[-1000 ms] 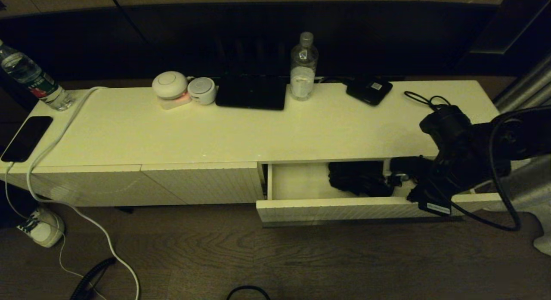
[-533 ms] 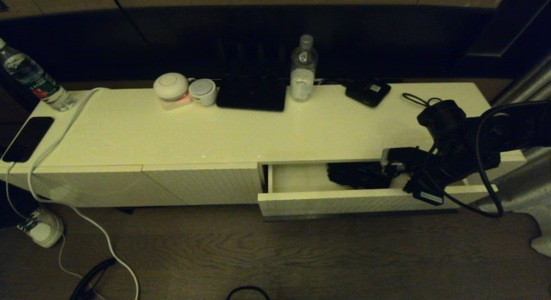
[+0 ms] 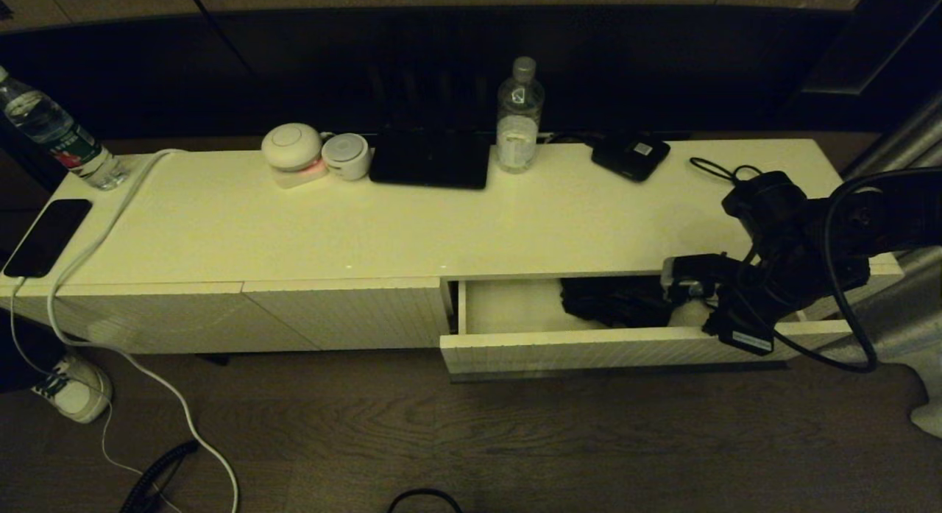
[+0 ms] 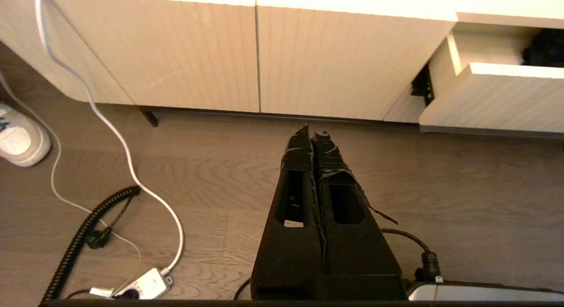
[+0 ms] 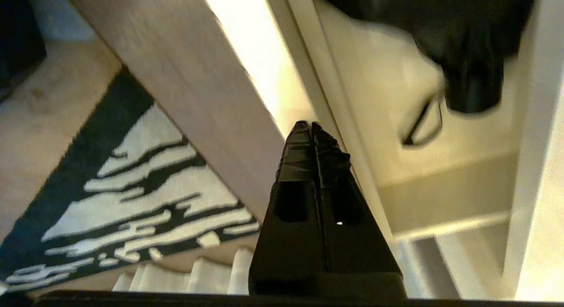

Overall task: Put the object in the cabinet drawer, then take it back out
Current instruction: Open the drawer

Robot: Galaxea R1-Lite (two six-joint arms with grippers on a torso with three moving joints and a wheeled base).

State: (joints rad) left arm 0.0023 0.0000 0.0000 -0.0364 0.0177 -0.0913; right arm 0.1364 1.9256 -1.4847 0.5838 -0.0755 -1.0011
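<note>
The object lies partly [image 3: 616, 299] under the cabinet top, so the robot's right gripper should pull the drawer front [image 3: 673, 332] farther out from inside first and then take the object.
The cabinet drawer [image 3: 589, 351] at the cabinet's right end stands partly open; it also shows in the wrist views [image 4: 493, 100] [image 5: 387, 122]. The object, a black fabric bundle [image 3: 611, 303], lies inside it, partly under the cabinet top, and shows as a dark shape elsewhere [image 4: 546, 47] [image 5: 440, 25]. My right gripper [image 3: 671, 271] hangs shut and empty just right of the bundle, its tips [image 5: 310, 124] over the drawer front's inner edge, apart from the fabric. My left gripper [image 4: 313, 133] is shut and empty, parked low over the floor before the closed panels.
On the cabinet top stand a water bottle [image 3: 519, 115], a small black box [image 3: 631, 156], a looped black cable [image 3: 725, 171], a flat black pad [image 3: 430, 160] and two white round devices [image 3: 294, 149]. A phone [image 3: 45, 237], white cord and shoe [image 3: 73, 388] are at left.
The drawer has slid in a little. My right gripper has shifted a little at the same height, staying low at the drawer. The bundle stays inside.
</note>
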